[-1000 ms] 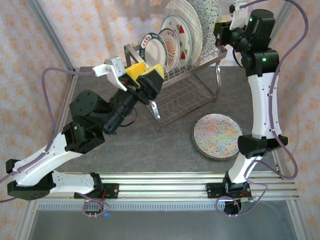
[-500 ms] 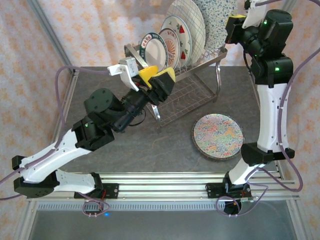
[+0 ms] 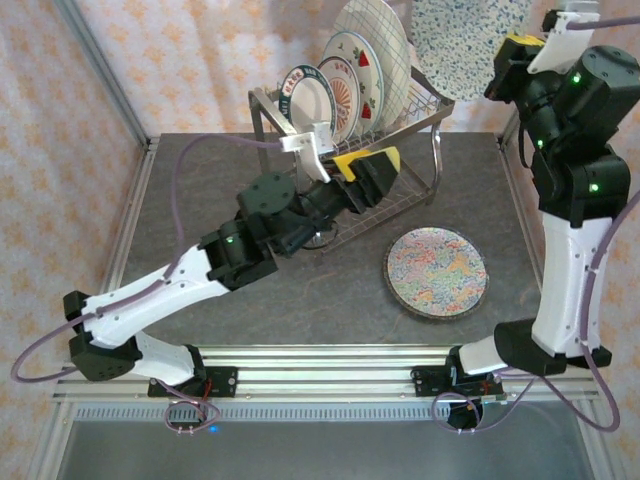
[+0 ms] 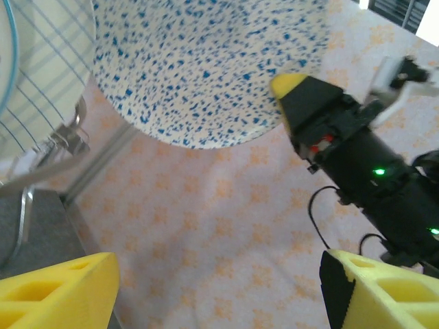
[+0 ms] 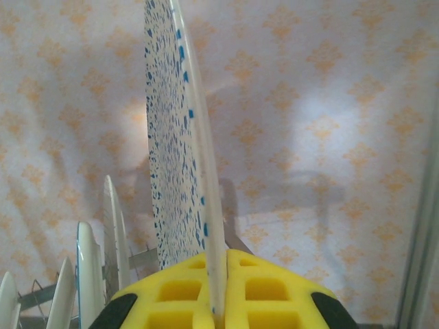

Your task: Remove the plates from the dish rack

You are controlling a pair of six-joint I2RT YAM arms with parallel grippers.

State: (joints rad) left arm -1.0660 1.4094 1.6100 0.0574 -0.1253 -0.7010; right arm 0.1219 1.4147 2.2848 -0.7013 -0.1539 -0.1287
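My left gripper keeps moving to the plate's free edge (image 4: 195, 144) and closes there, as my right gripper holds the blue-speckled plate (image 3: 470, 45) clear of the dish rack.
My right gripper (image 3: 508, 55) is shut on the rim of a blue-speckled plate (image 3: 465, 42) and holds it upright in the air, up and to the right of the dish rack (image 3: 420, 118). In the right wrist view this plate (image 5: 180, 137) stands edge-on between the yellow fingers (image 5: 274, 295). Four plates still stand in the rack: a small dark-rimmed one (image 3: 305, 97), an orange sunburst one, a fruit-print one (image 3: 352, 78) and a plaid-lined one (image 3: 375, 35). Over the rack's lower tier my left gripper (image 3: 372, 170) is open and holds nothing. From the left wrist, the speckled plate (image 4: 206, 62) hangs ahead of the left gripper (image 4: 219, 288).
A multicoloured plate (image 3: 436, 272) lies flat on the grey table (image 3: 300, 310) to the right of the rack, near the right arm's base. Patterned curtains close off the back and sides. The rack's looped handle (image 4: 62, 144) is at the left of the left wrist view.
The right gripper has carried the speckled plate up and to the right, out of the rack. The left arm has moved right and slightly to the front, over the rack.
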